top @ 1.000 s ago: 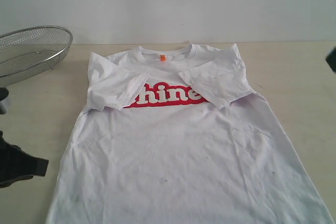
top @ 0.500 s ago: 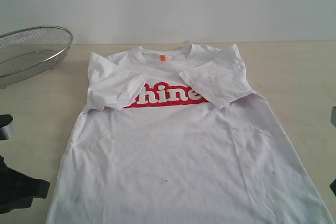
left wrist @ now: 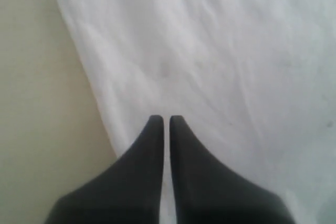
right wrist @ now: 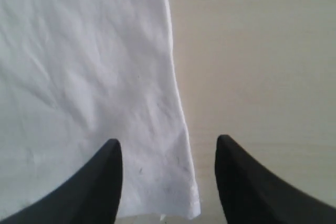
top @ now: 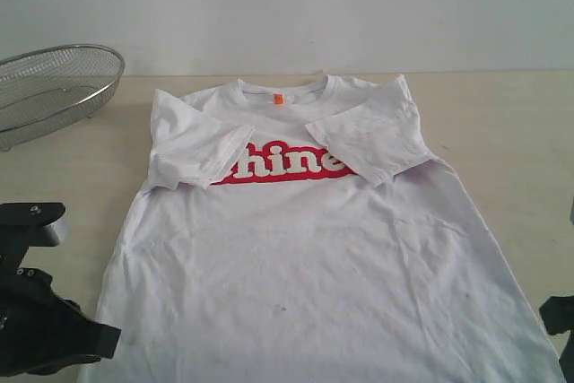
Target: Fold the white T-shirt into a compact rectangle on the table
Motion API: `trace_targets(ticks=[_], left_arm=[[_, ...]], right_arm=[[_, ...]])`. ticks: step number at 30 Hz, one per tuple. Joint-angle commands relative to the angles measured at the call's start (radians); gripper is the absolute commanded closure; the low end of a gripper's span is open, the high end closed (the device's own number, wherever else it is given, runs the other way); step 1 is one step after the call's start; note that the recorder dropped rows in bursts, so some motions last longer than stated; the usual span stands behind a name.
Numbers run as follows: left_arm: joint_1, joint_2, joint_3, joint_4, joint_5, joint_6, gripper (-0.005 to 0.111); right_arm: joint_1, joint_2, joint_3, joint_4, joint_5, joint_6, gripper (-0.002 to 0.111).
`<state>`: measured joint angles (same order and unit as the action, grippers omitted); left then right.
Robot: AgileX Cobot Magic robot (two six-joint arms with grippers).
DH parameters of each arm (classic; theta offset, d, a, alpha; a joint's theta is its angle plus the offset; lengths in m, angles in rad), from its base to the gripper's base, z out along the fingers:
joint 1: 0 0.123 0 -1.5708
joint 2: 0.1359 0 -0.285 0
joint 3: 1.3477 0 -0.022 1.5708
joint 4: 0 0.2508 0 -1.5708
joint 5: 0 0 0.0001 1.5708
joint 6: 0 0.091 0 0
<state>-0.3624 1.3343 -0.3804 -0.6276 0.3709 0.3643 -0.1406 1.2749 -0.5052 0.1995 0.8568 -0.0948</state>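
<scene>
I expect the white T-shirt (top: 305, 280) to fold over its red chest part when I carry the hem corner (right wrist: 190, 207) toward the T-shirt's collar, since that corner lies limp.
The white T-shirt (top: 305, 257) lies flat on the table (top: 511, 123), front up, collar at the far side. Both sleeves are folded in over the red chest band (top: 282, 168). My left gripper (top: 106, 340) is at the shirt's near left edge. In the left wrist view its black fingers (left wrist: 166, 120) are shut with only a sliver between them, over the shirt (left wrist: 210, 51) just inside its side edge, with no cloth gathered. My right gripper (top: 558, 311) is at the near right. In the right wrist view it (right wrist: 169, 145) stands open astride the shirt's hem corner (right wrist: 181, 198).
A round silver wire-mesh basket (top: 49, 87) stands at the far left of the table. A pale wall runs behind the table's back edge. Bare tabletop shows on both sides of the shirt (left wrist: 42, 103) (right wrist: 262, 66).
The left arm has moved right, toward the shirt's near left edge. The right gripper has dropped from the upper right edge of the view to the near right corner.
</scene>
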Motion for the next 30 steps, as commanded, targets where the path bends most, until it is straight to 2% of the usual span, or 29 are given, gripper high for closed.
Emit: trace_targets(ticks=[1, 8, 19, 22, 25, 28, 30], left_arm=[[-0.009, 0.001, -0.033, -0.149, -0.036, 0.176, 0.102], [-0.009, 0.001, -0.048, -0.149, -0.027, 0.176, 0.102], [-0.009, 0.001, -0.048, -0.149, -0.049, 0.176, 0.102], [-0.009, 0.001, -0.048, -0.149, -0.054, 0.176, 0.102], [-0.009, 0.001, -0.048, -0.149, -0.058, 0.176, 0.102], [-0.009, 0.001, -0.048, -0.149, -0.058, 0.176, 0.102], [-0.009, 0.001, -0.048, -0.149, -0.058, 0.176, 0.102]], right_arm=[[-0.008, 0.102, 0.004, 0.0, -0.067, 0.019, 0.061], [-0.008, 0.274, 0.004, 0.028, -0.093, 0.058, 0.061], [-0.008, 0.397, 0.004, 0.158, -0.109, 0.006, 0.062], [-0.008, 0.435, 0.004, 0.297, -0.113, -0.153, 0.07], [-0.008, 0.464, 0.004, 0.418, -0.137, -0.318, 0.083], [-0.008, 0.472, 0.004, 0.459, -0.159, -0.419, 0.105], [-0.008, 0.468, 0.002, 0.473, -0.166, -0.479, 0.108]])
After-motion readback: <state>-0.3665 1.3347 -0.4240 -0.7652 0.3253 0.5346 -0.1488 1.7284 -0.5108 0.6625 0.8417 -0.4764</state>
